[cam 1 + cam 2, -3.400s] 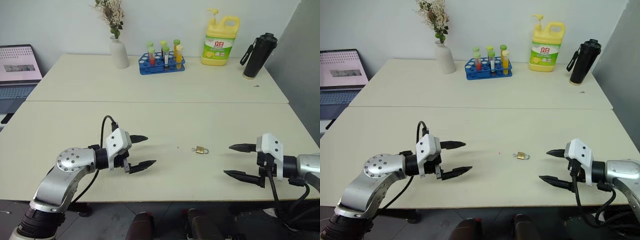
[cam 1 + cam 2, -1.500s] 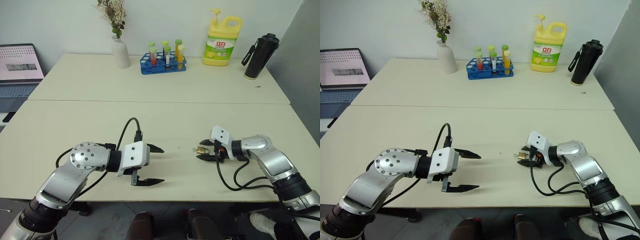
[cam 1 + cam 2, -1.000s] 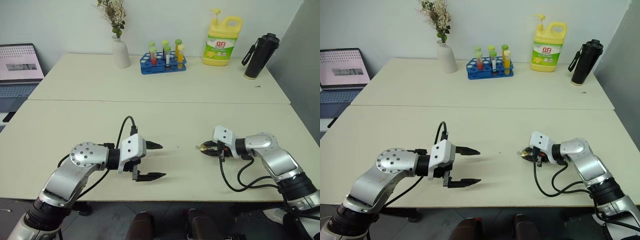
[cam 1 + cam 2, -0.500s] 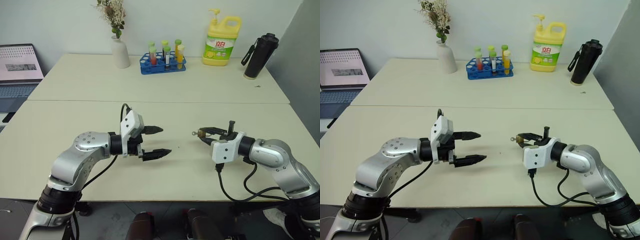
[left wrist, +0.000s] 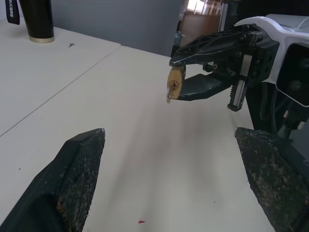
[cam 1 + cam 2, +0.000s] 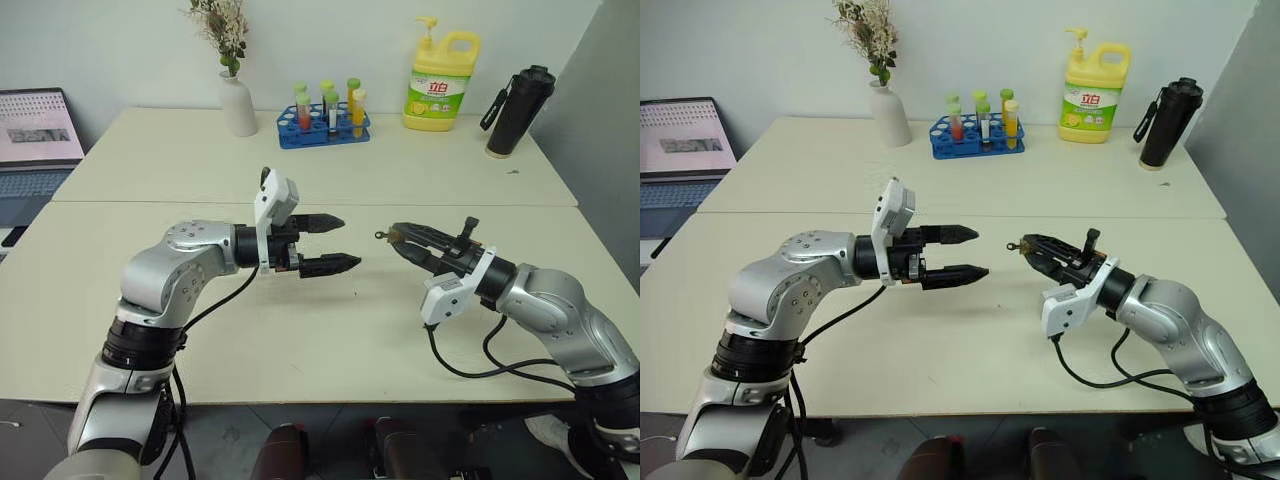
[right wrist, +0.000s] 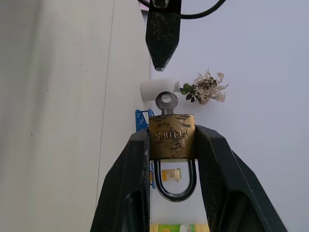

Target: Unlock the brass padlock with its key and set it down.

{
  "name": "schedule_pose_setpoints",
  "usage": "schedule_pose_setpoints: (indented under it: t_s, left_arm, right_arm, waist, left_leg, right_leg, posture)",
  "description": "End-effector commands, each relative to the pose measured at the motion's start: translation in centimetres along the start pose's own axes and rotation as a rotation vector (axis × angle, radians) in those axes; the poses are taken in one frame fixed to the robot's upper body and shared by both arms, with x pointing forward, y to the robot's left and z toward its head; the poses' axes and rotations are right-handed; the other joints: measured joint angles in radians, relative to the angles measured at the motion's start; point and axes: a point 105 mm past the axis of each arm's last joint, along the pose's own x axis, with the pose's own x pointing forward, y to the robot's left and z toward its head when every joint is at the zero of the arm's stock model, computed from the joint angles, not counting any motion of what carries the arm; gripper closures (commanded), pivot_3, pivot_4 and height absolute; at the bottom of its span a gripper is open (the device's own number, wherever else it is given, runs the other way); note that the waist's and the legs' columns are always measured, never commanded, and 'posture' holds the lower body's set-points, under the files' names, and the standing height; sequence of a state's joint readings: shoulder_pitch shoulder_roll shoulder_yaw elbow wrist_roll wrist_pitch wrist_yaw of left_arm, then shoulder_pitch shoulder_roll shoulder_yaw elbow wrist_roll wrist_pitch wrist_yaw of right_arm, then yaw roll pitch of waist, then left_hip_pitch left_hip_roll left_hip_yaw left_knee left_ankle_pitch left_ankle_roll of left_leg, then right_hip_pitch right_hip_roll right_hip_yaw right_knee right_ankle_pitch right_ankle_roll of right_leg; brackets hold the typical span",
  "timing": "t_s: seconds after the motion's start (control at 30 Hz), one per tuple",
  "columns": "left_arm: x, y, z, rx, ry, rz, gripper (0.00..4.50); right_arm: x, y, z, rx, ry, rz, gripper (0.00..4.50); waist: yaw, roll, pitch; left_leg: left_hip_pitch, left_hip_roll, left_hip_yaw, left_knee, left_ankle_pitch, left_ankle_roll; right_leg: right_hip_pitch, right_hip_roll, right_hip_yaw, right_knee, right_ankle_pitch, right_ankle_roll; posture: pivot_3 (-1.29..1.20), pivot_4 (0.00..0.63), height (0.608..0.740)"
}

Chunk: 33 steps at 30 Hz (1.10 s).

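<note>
I should use my left gripper to pinch the key end sticking out and take the padlock over before my right gripper lets go, because my right gripper is holding the brass padlock by its body.
My right gripper is shut on the brass padlock, lifted off the table and gripped by the sides of its body. The shackle lies between the fingers, and the key sticks out of the keyhole toward my left gripper. In the left wrist view the padlock hangs at the right gripper's fingertips with its keyhole face toward the camera. My left gripper is open with nothing in it. It hovers level a short way to the left of the right gripper, pointing at it.
At the back of the table stand a white vase with dried flowers, a blue test tube rack, a yellow detergent bottle and a black flask. A laptop sits off the left edge.
The right gripper has lifted the padlock off the table and rolled over. The left gripper has risen and moved right, toward the padlock, still open.
</note>
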<state>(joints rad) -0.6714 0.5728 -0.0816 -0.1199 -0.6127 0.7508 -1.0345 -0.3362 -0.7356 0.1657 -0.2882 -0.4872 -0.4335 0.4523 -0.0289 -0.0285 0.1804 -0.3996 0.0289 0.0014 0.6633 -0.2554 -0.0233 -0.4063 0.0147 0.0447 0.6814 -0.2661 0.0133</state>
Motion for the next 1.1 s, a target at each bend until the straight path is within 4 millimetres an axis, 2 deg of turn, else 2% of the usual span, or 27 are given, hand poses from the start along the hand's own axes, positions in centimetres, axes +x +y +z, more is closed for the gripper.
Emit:
schedule_pose_setpoints:
  t_s: [0.03, 0.27, 0.37, 0.77, 1.1]
  left_arm:
    - [0.4, -0.4, 1.1, 0.036, -0.017, -0.052, 0.0]
    - [1.0, -0.3, 1.4, 0.033, -0.011, -0.109, 0.0]
    - [1.3, -0.2, 1.5, 0.047, -0.013, -0.124, 0.57]
    - [2.1, 0.0, 1.7, 0.066, -0.021, -0.146, 4.5]
    - [2.6, 0.2, 1.5, 0.071, -0.031, -0.142, 4.5]
  right_arm:
    - [0.0, -1.9, 0.6, -0.032, -0.038, -0.066, 3.58]
    - [0.3, -2.0, 0.8, -0.04, -0.063, -0.055, 3.58]
    - [0.4, -1.9, 0.9, -0.033, -0.072, -0.053, 3.58]
    - [0.4, -1.7, 1.2, -0.011, -0.084, -0.044, 3.58]
    - [0.4, -1.6, 1.4, 0.008, -0.092, -0.032, 3.58]
  waist:
    - [0.0, 0.0, 0.0]
    - [0.0, 0.0, 0.0]
    - [0.0, 0.0, 0.0]
    - [0.0, 0.0, 0.0]
    - [0.0, 0.0, 0.0]
  left_leg:
    - [0.0, 0.0, 0.0, 0.0, 0.0, 0.0]
    - [0.0, 0.0, 0.0, 0.0, 0.0, 0.0]
    - [0.0, 0.0, 0.0, 0.0, 0.0, 0.0]
    - [0.0, 0.0, 0.0, 0.0, 0.0, 0.0]
    - [0.0, 0.0, 0.0, 0.0, 0.0, 0.0]
  right_leg:
    - [0.0, 0.0, 0.0, 0.0, 0.0, 0.0]
    - [0.0, 0.0, 0.0, 0.0, 0.0, 0.0]
    - [0.0, 0.0, 0.0, 0.0, 0.0, 0.0]
    - [0.0, 0.0, 0.0, 0.0, 0.0, -0.001]
    - [0.0, 0.0, 0.0, 0.0, 0.0, -0.001]
  posture:
    - [0.0, 0.15, 0.74]
    - [0.0, 0.15, 0.74]
    - [0.0, 0.15, 0.74]
    - [0.0, 0.15, 0.74]
    - [0.0, 0.15, 0.74]
